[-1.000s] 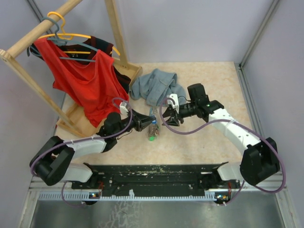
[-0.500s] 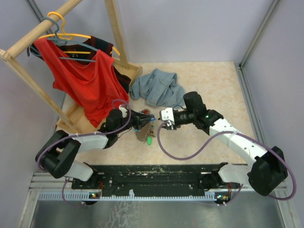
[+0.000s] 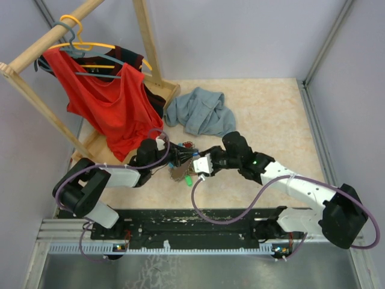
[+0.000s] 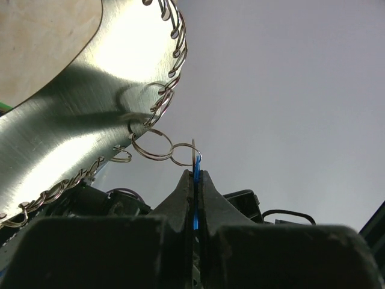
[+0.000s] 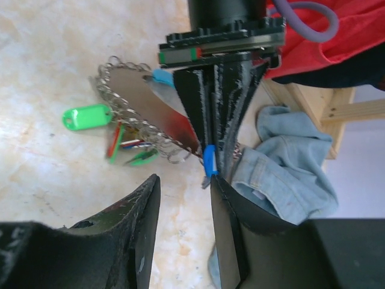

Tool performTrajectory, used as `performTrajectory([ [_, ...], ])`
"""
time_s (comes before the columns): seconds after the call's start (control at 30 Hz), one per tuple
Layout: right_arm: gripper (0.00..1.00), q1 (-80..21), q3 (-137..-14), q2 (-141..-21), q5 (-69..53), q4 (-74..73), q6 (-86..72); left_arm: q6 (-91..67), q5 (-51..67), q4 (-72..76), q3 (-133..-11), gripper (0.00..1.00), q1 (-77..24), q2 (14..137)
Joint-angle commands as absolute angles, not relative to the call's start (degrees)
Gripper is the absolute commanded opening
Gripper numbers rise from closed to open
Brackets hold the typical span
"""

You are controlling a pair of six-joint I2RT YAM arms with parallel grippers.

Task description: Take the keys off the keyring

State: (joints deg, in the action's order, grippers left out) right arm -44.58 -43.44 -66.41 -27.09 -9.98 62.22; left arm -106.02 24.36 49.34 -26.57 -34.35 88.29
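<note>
The blue key's length (image 4: 196, 171) is covered by my left gripper's fingers, so my right gripper should hold the key while my left gripper opens and takes hold of it beside the ring (image 4: 186, 155).
In the left wrist view my left gripper (image 4: 195, 174) is shut on a blue key (image 4: 196, 171), held edge-on between its tips. Small metal rings (image 4: 151, 144) link that key to the keyring (image 4: 72, 120), a shiny flat piece edged with silvery chain. The right wrist view shows the keyring (image 5: 147, 99) hanging off the left fingers (image 5: 201, 108), with the blue key (image 5: 209, 161) at their tips. A green tag (image 5: 87, 116) and red and green keys (image 5: 123, 144) lie under it. My right gripper (image 5: 183, 186) stands open just short of the blue key, holding nothing. From above, the two grippers (image 3: 183, 158) (image 3: 201, 165) nearly meet.
A grey-blue denim garment (image 3: 200, 111) lies crumpled behind the grippers. A wooden clothes rack (image 3: 90, 144) with a red top (image 3: 105, 102) on hangers stands at the left. Walls close in the tabletop (image 3: 271, 120) at the back and right.
My right gripper has swung left and nearer, ending right beside the left gripper's tips. The left gripper has kept its hold, and the keyring has shifted slightly left.
</note>
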Motion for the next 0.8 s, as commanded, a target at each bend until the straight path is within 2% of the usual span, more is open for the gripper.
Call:
performTrajectory([
  [0.0,0.39,-45.26,-43.44,-65.39,-20.95,-2.88,63.32,-107.13,25.93,54.23,-27.79,0.00,-34.10,87.65],
  [0.2,0.38,-45.99,-42.85,-65.78,-20.14,-1.44,62.86,-107.04,26.56,54.81,-27.70,0.00,-34.10,87.94],
  [0.43,0.30,-48.48,-41.98,-67.17,-17.57,-0.17,64.27,-107.05,26.61,55.37,-27.29,0.00,-34.10,87.37],
  [0.77,0.13,-49.97,-40.23,-67.82,-13.46,2.06,67.16,-107.86,26.51,58.50,-26.45,0.00,-34.10,87.36],
])
